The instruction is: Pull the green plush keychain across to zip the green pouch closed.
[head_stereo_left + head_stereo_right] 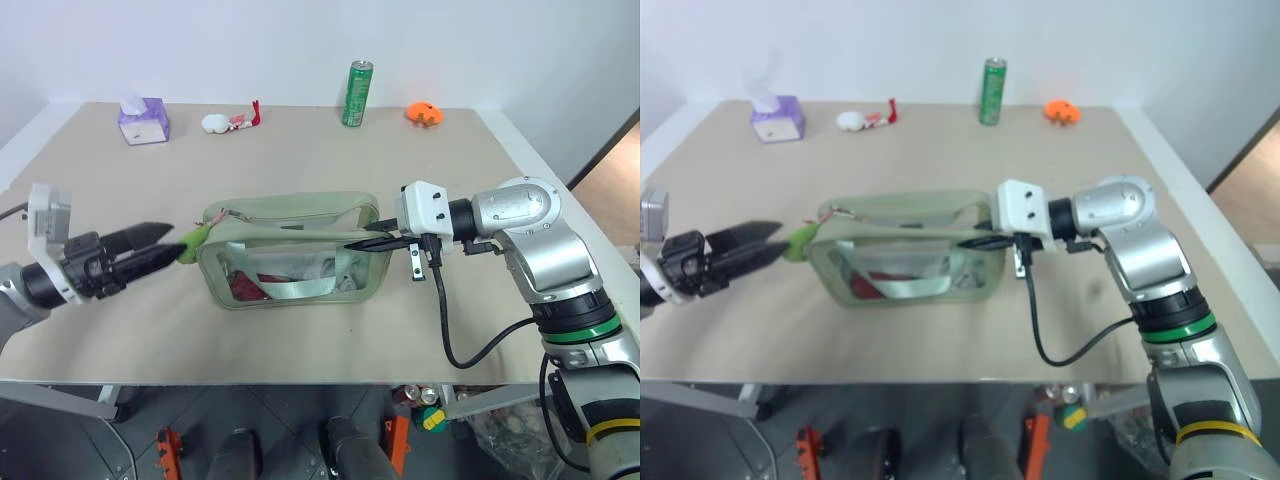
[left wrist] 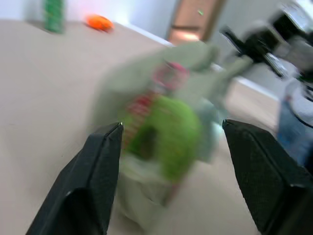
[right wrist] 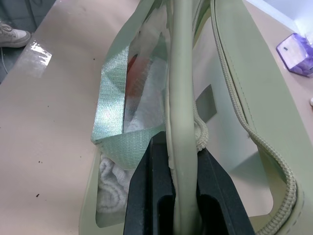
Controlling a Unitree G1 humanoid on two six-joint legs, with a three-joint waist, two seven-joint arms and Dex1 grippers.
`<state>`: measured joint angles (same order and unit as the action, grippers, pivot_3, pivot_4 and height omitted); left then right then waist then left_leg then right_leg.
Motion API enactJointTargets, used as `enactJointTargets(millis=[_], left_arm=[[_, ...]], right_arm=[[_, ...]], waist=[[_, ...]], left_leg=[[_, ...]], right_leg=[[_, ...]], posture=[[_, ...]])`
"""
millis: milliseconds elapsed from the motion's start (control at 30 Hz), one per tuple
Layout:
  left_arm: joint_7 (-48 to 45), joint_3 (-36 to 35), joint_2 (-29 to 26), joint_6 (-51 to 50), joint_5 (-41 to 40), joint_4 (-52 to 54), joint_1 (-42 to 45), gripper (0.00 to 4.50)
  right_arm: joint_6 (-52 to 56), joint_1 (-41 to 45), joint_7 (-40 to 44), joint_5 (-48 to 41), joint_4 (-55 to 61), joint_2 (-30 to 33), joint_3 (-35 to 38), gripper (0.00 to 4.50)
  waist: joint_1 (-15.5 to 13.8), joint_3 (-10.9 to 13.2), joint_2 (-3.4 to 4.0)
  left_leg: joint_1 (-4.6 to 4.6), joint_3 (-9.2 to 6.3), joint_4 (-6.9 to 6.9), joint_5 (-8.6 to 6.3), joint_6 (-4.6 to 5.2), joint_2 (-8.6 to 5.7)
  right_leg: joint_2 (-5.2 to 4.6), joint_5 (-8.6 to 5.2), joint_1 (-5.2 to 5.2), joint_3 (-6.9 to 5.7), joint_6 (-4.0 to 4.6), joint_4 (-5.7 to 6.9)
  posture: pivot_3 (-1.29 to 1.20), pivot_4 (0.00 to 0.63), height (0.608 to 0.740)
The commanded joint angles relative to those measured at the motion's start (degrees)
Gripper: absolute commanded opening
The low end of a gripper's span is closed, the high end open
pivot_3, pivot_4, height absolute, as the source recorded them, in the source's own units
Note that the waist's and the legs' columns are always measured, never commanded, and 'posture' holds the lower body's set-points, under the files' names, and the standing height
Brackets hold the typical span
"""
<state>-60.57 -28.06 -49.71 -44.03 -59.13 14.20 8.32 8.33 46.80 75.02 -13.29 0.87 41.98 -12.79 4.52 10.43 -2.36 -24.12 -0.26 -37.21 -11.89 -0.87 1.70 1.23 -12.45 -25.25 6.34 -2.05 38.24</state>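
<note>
My gripper will make the green plush keychain (image 1: 194, 243) flop onto the pouch's top when I carry it across, because the keychain dangles from a pink ring (image 2: 170, 76) over the pouch's end.
The green pouch (image 1: 290, 262) lies in the middle of the table, its clear front panel showing red and white contents. Off its left end sticks the green plush keychain (image 1: 194, 240), on a pink ring with a red-and-white checked ribbon. My left gripper (image 1: 176, 243) is open, level and pointing at the pouch; the keychain (image 2: 164, 128) is just ahead of the spread fingertips. My right gripper (image 1: 376, 237) is shut on the pouch's pale green top edge (image 3: 182, 147) at the pouch's right end.
Along the table's far edge stand a purple tissue box (image 1: 143, 120), a white-and-red plush toy (image 1: 226, 122), a tall green can (image 1: 357, 93) and an orange object (image 1: 423, 113). The table's front edge runs well below the pouch.
</note>
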Motion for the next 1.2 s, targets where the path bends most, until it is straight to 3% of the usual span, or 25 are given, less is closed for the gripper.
enactJointTargets(millis=[33, 167, 200, 367, 900, 1200], left_arm=[[-0.9, -2.84, -0.89, -0.53, -2.74, 1.38, 0.43, 3.18], [-1.25, -1.08, -1.22, 0.14, -0.41, 1.47, -1.15, 3.18], [-0.95, -0.81, -1.03, 0.18, -0.17, 1.19, -1.04, 2.67], [-0.77, 0.05, -1.01, 0.71, 1.69, 0.45, -0.68, 1.05], [-1.39, 3.62, 0.25, 4.38, 6.59, -0.84, 1.55, 1.05], [0.6, 0.78, -1.47, -0.3, 2.53, -3.71, 4.89, 1.05]], right_arm=[[-0.44, 0.49, -0.29, -0.27, 1.35, -0.04, 1.61, 0.0], [-0.37, 0.37, -0.24, -0.41, 1.58, 0.02, 1.75, 0.0], [-0.35, 0.36, -0.21, -0.45, 1.6, 0.04, 1.78, 0.0], [0.1, 0.2, -0.22, -0.72, 2.31, 0.1, 1.89, 0.0], [1.86, -0.9, -0.6, -1.17, 4.48, 0.5, 2.65, 0.0], [2.2, -1.17, -0.76, -1.0, 4.72, 0.71, 2.76, 0.0]], waist=[[0.02, 0.0, 0.01], [0.05, 0.0, 0.01], [0.03, 0.0, 0.01], [0.03, 0.0, 0.01], [0.03, 0.01, 0.01], [0.03, 0.01, 0.01]], left_leg=[[0.0, -0.01, -0.01, 0.0, 0.0, 0.0], [0.01, 0.01, -0.05, 0.0, 0.0, 0.01], [0.01, 0.02, -0.05, 0.0, 0.0, 0.01], [0.01, 0.01, -0.07, 0.0, 0.0, 0.01], [0.01, 0.01, -0.06, 0.0, 0.0, 0.02], [0.01, 0.01, -0.07, 0.0, 0.0, 0.02]], right_leg=[[0.01, -0.03, 0.0, 0.0, 0.08, 0.0], [0.03, -0.02, 0.0, 0.01, 0.1, 0.02], [0.03, -0.02, 0.01, 0.02, 0.1, 0.02], [0.02, -0.02, 0.01, 0.02, 0.1, 0.01], [0.04, -0.02, 0.01, 0.01, 0.11, 0.02], [0.04, -0.01, 0.01, 0.01, 0.1, 0.01]], posture=[[0.0, 0.15, 0.74], [0.0, 0.15, 0.74], [0.0, 0.15, 0.74], [0.0, 0.15, 0.74], [0.0, 0.15, 0.74], [0.0, 0.15, 0.74]])
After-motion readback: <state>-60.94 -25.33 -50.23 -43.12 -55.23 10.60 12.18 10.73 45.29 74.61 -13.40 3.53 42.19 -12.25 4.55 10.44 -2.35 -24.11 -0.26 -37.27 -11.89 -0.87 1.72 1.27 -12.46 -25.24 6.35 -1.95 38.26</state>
